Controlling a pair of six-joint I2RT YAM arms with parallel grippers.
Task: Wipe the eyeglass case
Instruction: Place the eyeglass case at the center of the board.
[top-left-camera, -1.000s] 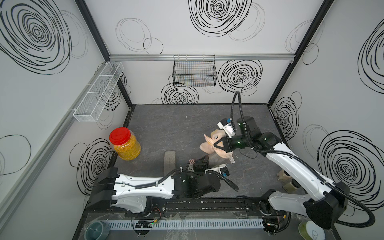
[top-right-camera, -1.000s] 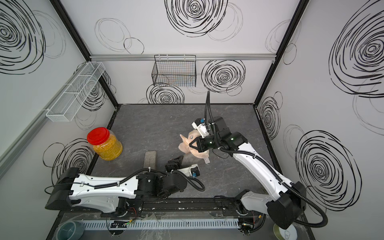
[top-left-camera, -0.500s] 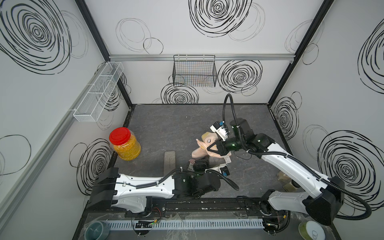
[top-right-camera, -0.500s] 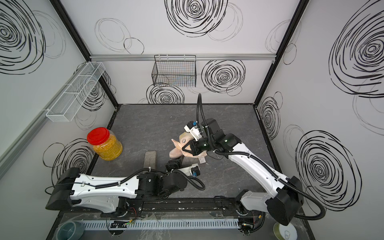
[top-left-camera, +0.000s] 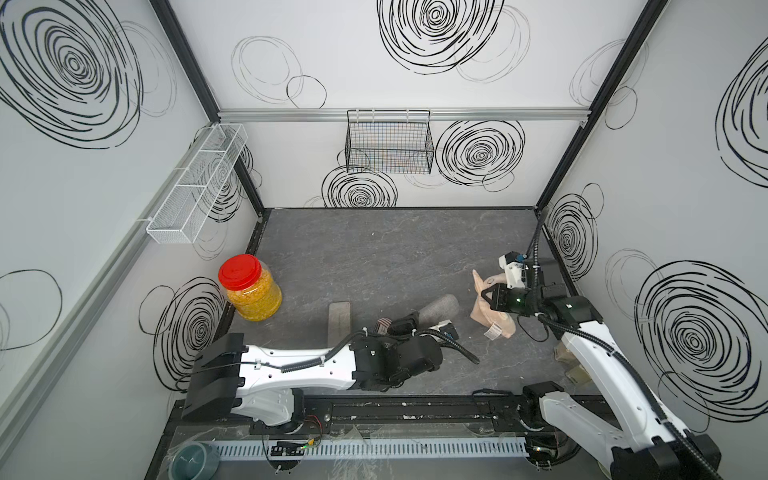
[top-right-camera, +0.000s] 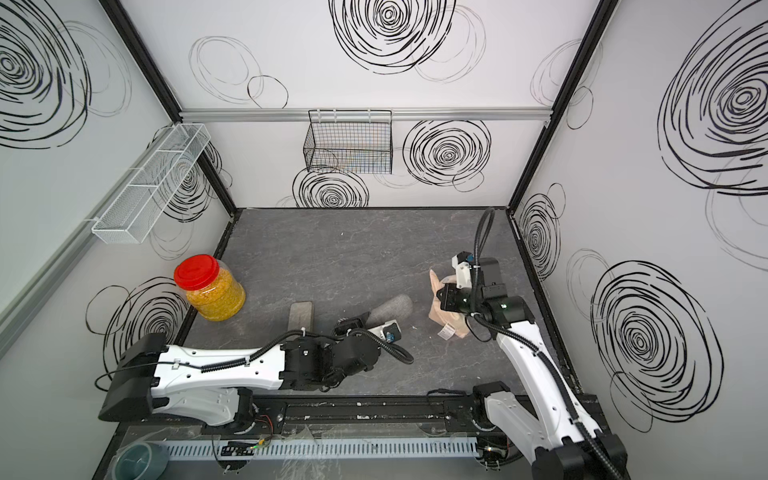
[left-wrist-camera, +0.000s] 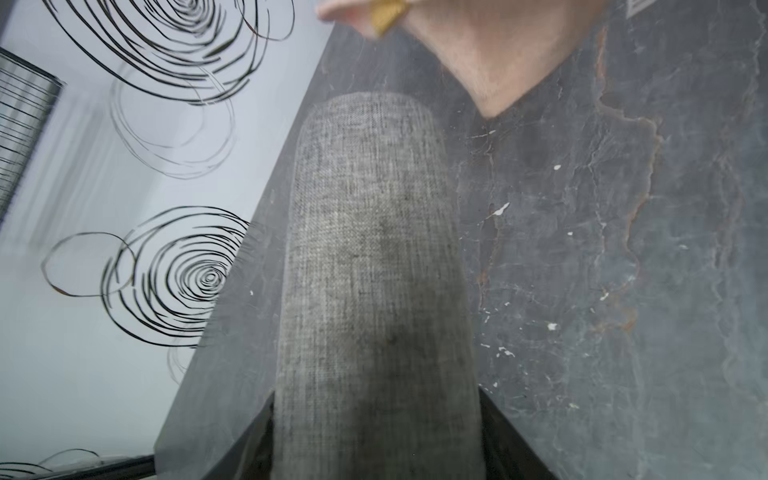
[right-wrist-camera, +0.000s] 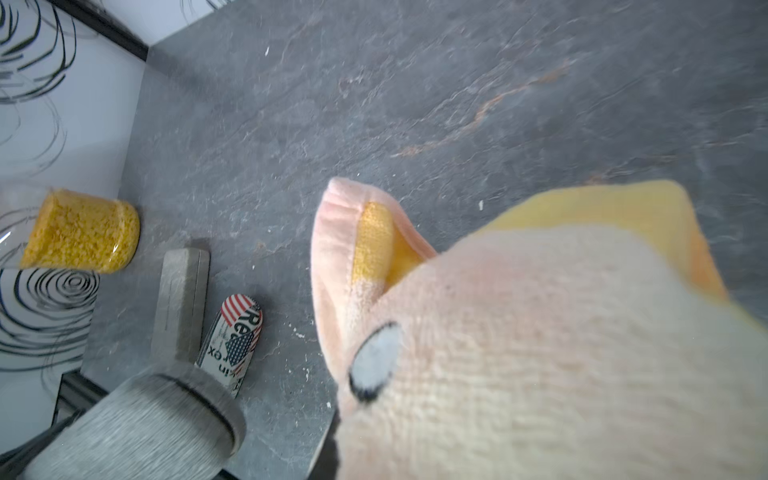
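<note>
The left gripper's fingers hide the eyeglass case's near end (left-wrist-camera: 379, 428), so the robot should put the eyeglass case down and open them before wiping it with the cloth (top-left-camera: 494, 317).
The eyeglass case (top-left-camera: 438, 308) is a grey woven-fabric tube, and my left gripper (top-left-camera: 407, 323) is shut on its near end. In the left wrist view the eyeglass case (left-wrist-camera: 374, 270) runs away from the jaws, which press on both its sides. My right gripper (top-left-camera: 492, 298) is shut on a pink and yellow cloth (top-left-camera: 490, 320), a short way right of the case's far end and apart from it. In the right wrist view that cloth (right-wrist-camera: 540, 332) hides the fingers. The eyeglass case (top-right-camera: 390, 309) and the cloth (top-right-camera: 446, 318) appear in both top views.
A red-lidded jar (top-left-camera: 249, 286) of yellow bits stands at the left wall. A flat grey case (top-left-camera: 340, 318) and a flag-patterned case (right-wrist-camera: 235, 340) lie left of my left gripper. A black wire basket (top-left-camera: 388, 141) hangs on the back wall, a white mesh shelf (top-left-camera: 195, 187) on the left wall.
My right gripper has swung right with the cloth, off the eyeglass case, whose far end now shows uncovered. The left arm has sunk slightly.
</note>
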